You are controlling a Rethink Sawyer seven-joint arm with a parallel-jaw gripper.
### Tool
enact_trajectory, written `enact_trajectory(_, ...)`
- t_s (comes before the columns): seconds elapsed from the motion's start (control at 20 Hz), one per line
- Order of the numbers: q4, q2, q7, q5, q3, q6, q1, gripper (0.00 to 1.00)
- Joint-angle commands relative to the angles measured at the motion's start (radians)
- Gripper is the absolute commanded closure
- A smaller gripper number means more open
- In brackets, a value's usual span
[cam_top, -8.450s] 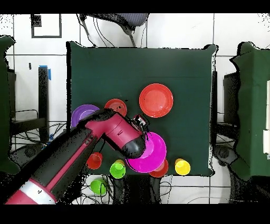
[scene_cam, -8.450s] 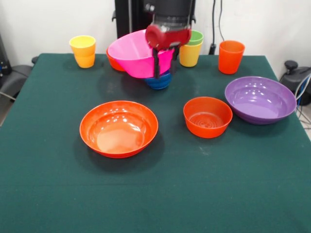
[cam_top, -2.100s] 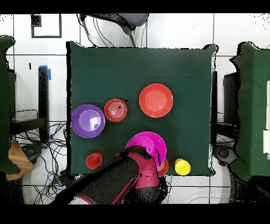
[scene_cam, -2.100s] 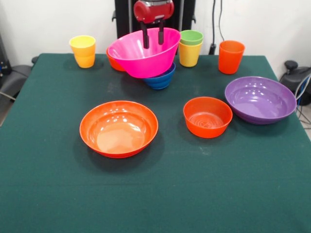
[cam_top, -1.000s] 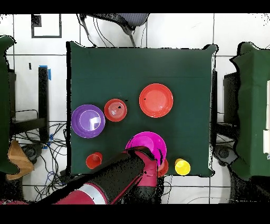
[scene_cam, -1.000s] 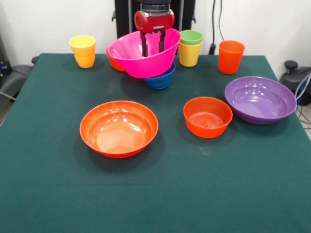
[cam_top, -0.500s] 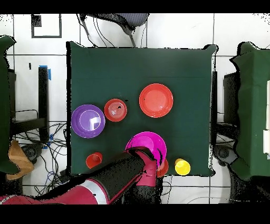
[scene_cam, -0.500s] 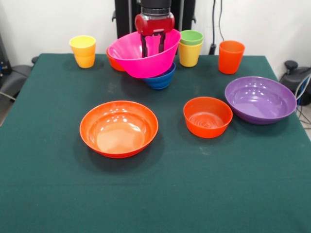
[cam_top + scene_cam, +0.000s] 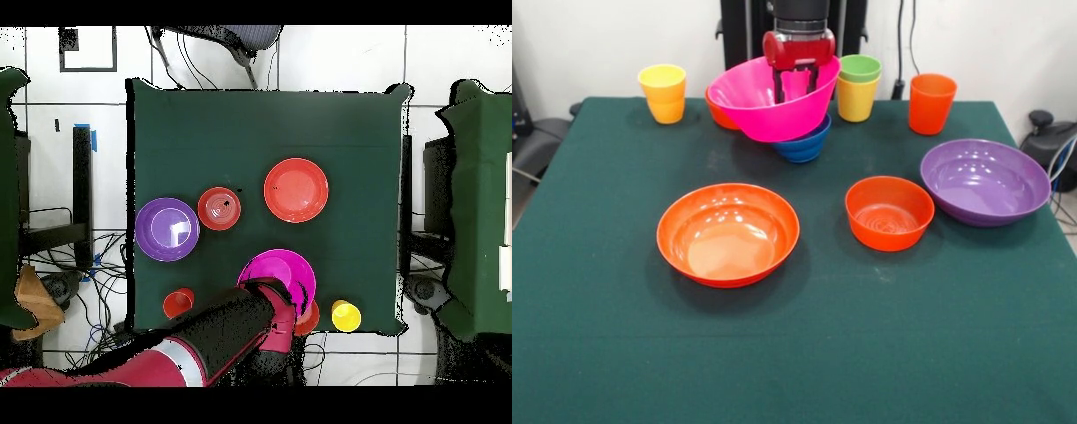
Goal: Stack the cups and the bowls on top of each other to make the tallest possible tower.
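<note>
The big pink bowl (image 9: pixel 772 110) needs to be straightened on the small blue bowl next, because it leans crooked over the small blue bowl's rim (image 9: pixel 821 130).
The big pink bowl (image 9: pixel 764 102) sits tilted on the small blue bowl (image 9: pixel 806 143) and a small orange bowl (image 9: pixel 719 115) at the table's far side. My gripper (image 9: pixel 796 87) hangs over it, open, with its dark fingers (image 9: pixel 779 87) apart and reaching down inside the bowl near its far rim, holding nothing. In the overhead view the arm covers part of the pink bowl (image 9: pixel 281 272). The wide orange bowl (image 9: pixel 728 233), another small orange bowl (image 9: pixel 889 212) and the purple bowl (image 9: pixel 984 181) stand apart. A yellow cup (image 9: pixel 663 92), a green cup (image 9: pixel 860 68) nested in a yellow cup (image 9: pixel 856 101), and the orange cup (image 9: pixel 931 102) line the far edge.
The green table cloth (image 9: pixel 803 353) shows bare at the near side. The black pedestal (image 9: pixel 741 26) stands behind the pink bowl. Cables and a chair base (image 9: pixel 1050 132) lie off the table's right edge.
My gripper has come down a little into the pink bowl and shifted slightly right. The bowls and cups have not moved.
</note>
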Motion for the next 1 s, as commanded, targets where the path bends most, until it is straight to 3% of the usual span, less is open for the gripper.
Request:
enact_trajectory(0.05, -0.019, 0.079, -0.351, 0.108, 0.096, -0.093, -0.026, 0.0)
enact_trajectory(1.0, -0.032, 0.129, -0.346, 0.133, 0.067, -0.169, -0.019, 0.0)
